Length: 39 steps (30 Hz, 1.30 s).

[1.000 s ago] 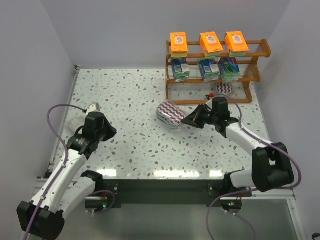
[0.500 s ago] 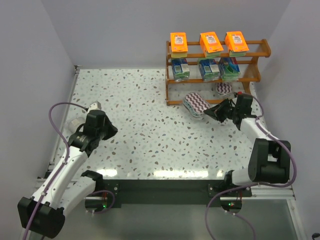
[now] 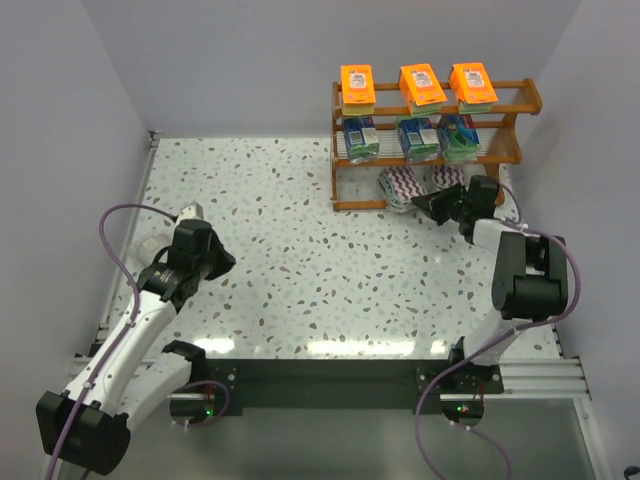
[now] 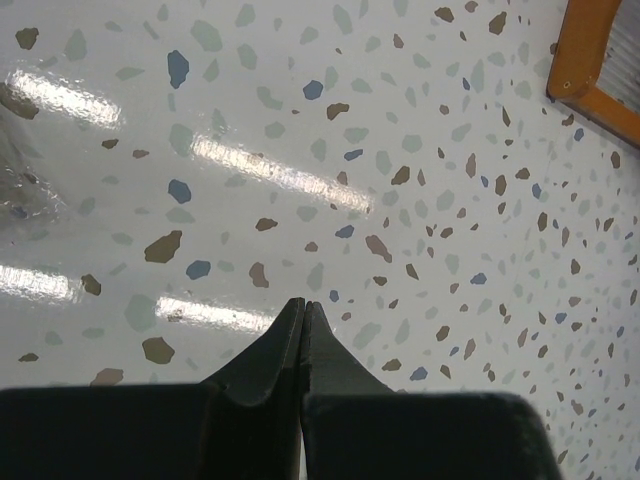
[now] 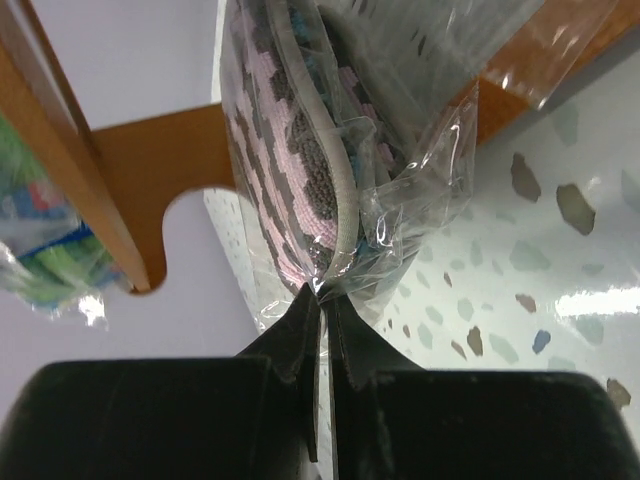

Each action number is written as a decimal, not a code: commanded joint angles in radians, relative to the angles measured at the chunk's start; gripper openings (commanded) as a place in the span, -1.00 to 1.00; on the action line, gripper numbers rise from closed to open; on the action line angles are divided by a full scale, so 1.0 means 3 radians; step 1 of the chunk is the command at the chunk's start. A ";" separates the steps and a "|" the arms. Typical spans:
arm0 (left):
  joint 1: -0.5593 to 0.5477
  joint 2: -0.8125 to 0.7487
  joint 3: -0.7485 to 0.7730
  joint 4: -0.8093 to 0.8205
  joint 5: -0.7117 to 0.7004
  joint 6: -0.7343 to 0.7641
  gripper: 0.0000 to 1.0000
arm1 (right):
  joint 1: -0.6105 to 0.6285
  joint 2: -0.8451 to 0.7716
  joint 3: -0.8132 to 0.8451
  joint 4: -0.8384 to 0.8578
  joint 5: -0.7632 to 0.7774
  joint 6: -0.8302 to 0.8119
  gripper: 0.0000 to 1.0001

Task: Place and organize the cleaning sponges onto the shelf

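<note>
The held zigzag pack's far end point(image 3: 400, 176) is pointing into the open bottom level, so my right gripper goes on pushing until the pack is behind the front rail.
The brown wooden shelf point(image 3: 520, 97) stands at the table's back right. Three orange cleaning sponges point(image 3: 421, 86) sit on its top tier and three blue-green ones point(image 3: 417, 139) on the middle tier. One purple-white zigzag pack point(image 3: 447, 178) lies on the bottom tier. My right gripper point(image 3: 430, 204) point(image 5: 325, 295) is shut on the clear bag edge of another zigzag pack point(image 3: 400, 185) point(image 5: 290, 170), held at the bottom tier's middle beside the first one. My left gripper point(image 3: 218, 262) point(image 4: 303, 305) is shut and empty, low over the left of the table.
Speckled white tabletop point(image 3: 290, 250) between the arms. Grey walls close in at the left, back and right. A bit of crinkled clear plastic point(image 4: 18, 165) shows at the left wrist view's edge. A shelf corner point(image 4: 590, 60) shows in its top right.
My right gripper carried the zigzag pack from the table's middle back and to the right, up to the shelf's bottom tier. The left arm has barely moved.
</note>
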 commanded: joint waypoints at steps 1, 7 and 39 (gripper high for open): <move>0.0021 0.0009 0.0090 0.0054 -0.0022 0.0057 -1.00 | 0.0042 0.0150 0.0223 0.0385 0.0242 0.0252 -1.00; 0.0021 0.0009 0.0085 0.0023 -0.0073 0.0052 -1.00 | 0.0114 0.0299 0.0193 0.0497 0.0569 0.0426 -1.00; 0.0475 0.0183 0.0289 -0.0539 -0.0927 -0.0224 0.04 | 0.0165 -0.0533 -0.0144 0.0053 0.0049 0.0054 0.32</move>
